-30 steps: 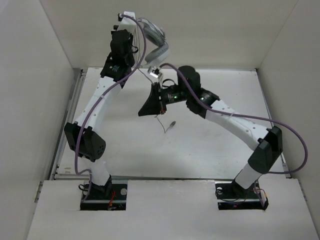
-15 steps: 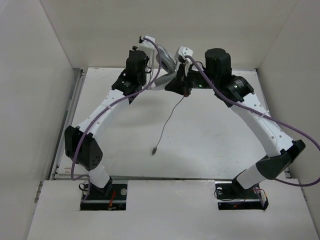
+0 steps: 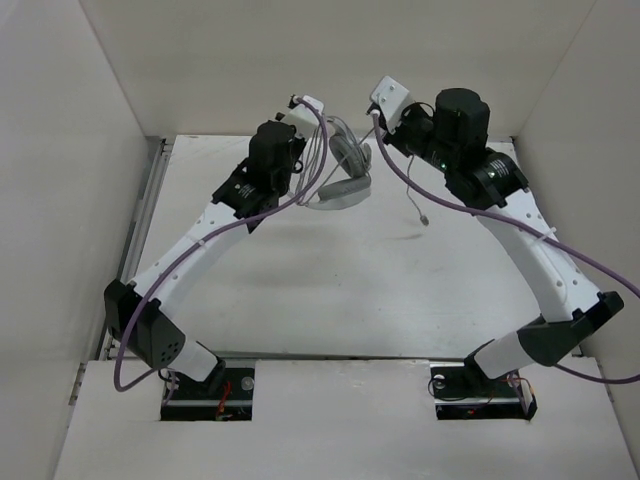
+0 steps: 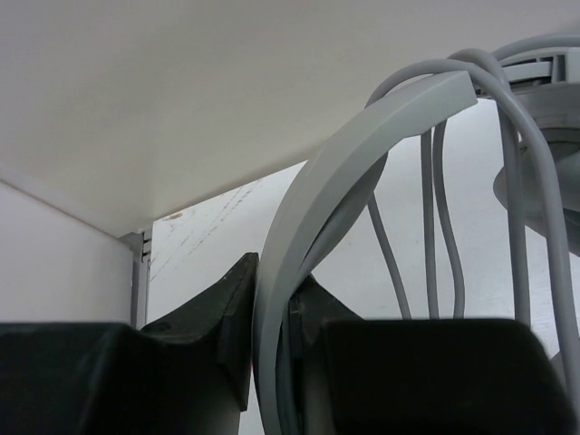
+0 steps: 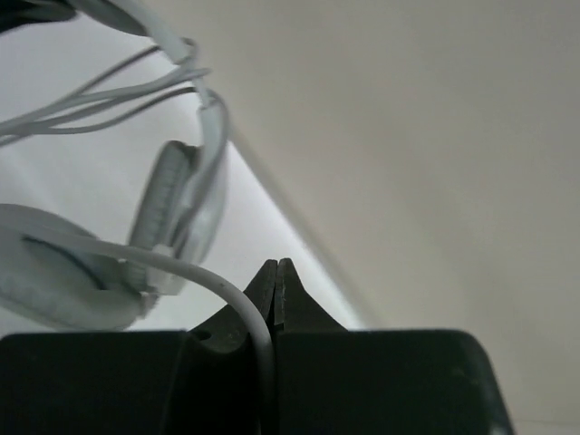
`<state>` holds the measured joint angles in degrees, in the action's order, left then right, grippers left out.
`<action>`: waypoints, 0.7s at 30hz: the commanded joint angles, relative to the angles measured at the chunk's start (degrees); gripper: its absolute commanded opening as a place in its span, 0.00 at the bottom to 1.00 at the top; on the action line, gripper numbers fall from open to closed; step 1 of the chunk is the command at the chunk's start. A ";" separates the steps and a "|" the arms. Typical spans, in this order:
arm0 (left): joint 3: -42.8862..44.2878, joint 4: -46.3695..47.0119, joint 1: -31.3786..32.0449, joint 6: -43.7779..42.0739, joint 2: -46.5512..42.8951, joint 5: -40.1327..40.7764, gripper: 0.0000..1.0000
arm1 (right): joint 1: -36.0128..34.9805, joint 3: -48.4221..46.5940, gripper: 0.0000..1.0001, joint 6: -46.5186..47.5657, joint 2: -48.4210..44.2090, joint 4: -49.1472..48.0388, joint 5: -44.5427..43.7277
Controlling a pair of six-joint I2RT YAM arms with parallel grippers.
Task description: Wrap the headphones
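I keep carrying the cable round behind the headphones [image 3: 362, 128] with my right gripper and let it go there, because it stretches from the loops across the earcups [image 3: 346, 157].
The light grey headphones [image 3: 343, 183] hang in the air above the far middle of the table. My left gripper [image 3: 318, 160] is shut on the headband [image 4: 299, 227], which passes between its jaws. Several loops of the thin grey cable [image 4: 433, 227] lie round the headband. My right gripper [image 3: 388, 138], to the right of the headphones, is shut on the cable [image 5: 243, 304], which runs down along its closed jaws. Both earcups [image 5: 172, 213] show in the right wrist view to the left of the fingers. The cable's free end with the small plug [image 3: 424, 217] dangles below the right gripper.
The white table [image 3: 330, 290] is bounded by tall white walls at the back and sides. A metal rail [image 3: 140, 220] runs along the left edge. Both arms' purple cables [image 3: 560, 255] loop beside them.
My right gripper has moved up and to the right with the cable, lifting the plug from near the table to beside the arm. My left gripper has moved down and to the right, and the headphones now hang in plain view.
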<state>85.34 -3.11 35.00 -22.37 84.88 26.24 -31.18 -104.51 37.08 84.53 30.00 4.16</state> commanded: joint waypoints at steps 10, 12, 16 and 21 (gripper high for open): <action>0.61 -2.86 5.82 3.30 -8.68 -10.76 0.00 | 0.37 -0.43 0.00 9.59 6.25 -16.20 -10.23; 1.58 -4.00 6.26 3.82 -9.38 -12.43 0.00 | 0.99 -0.69 0.00 8.63 7.31 -16.11 -9.35; 4.39 -6.64 6.61 5.32 -10.35 -14.98 0.00 | 3.01 -0.96 0.01 4.06 8.72 -15.50 -6.19; 6.68 -8.22 6.52 6.28 -11.14 -16.22 0.00 | 5.82 -1.14 0.02 -1.29 9.16 -13.92 -2.24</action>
<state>87.85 -13.47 41.34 -19.09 77.93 12.86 -27.59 -104.09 40.86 94.17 19.64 0.12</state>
